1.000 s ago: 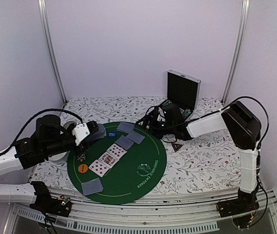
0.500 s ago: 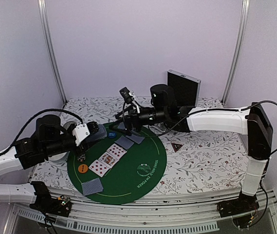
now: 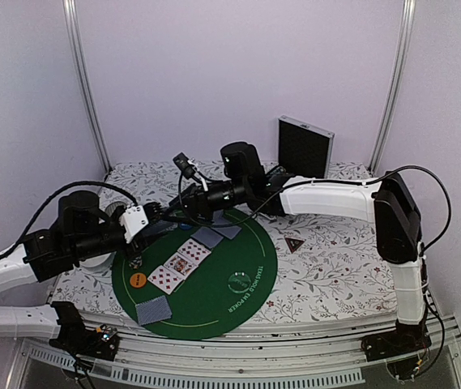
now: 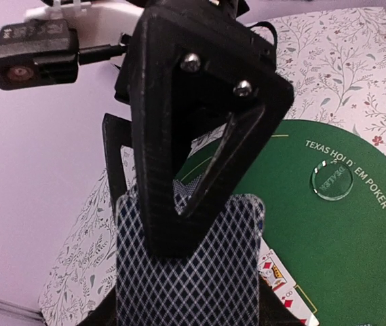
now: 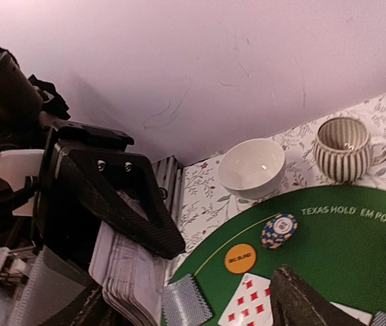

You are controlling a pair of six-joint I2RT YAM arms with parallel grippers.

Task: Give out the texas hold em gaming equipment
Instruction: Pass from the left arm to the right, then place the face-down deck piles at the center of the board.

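Note:
My left gripper is holding the deck (image 4: 189,282) a long way from the mat's rim (image 3: 274,287) next to the clear dealer disc, so next my right gripper takes the deck and puts it down there.
My left gripper (image 3: 152,220) is shut on a deck of grey-blue-backed playing cards (image 4: 187,272), held above the left rim of the green mat (image 3: 238,301). My right gripper (image 3: 173,212) reaches across to that deck with its jaws apart. One triangular finger (image 5: 108,197) lies over the deck's top (image 5: 128,275); the other finger (image 5: 304,305) hangs over the mat. On the mat lie face-up cards (image 3: 180,265), face-down cards (image 3: 153,309), an orange disc (image 5: 240,258), a chip stack (image 5: 279,231) and a clear dealer disc (image 4: 332,180). A small dark triangle (image 3: 295,243) lies to the mat's right.
A white bowl (image 5: 252,168) and a striped cup (image 5: 342,149) stand just off the mat's left edge. A black case (image 3: 305,150) stands open at the back right of the flowered cloth. My right arm spans the back of the mat.
My right arm has swung from the back right across the mat to the deck in my left gripper, and its jaws have narrowed a little. The left arm has held still.

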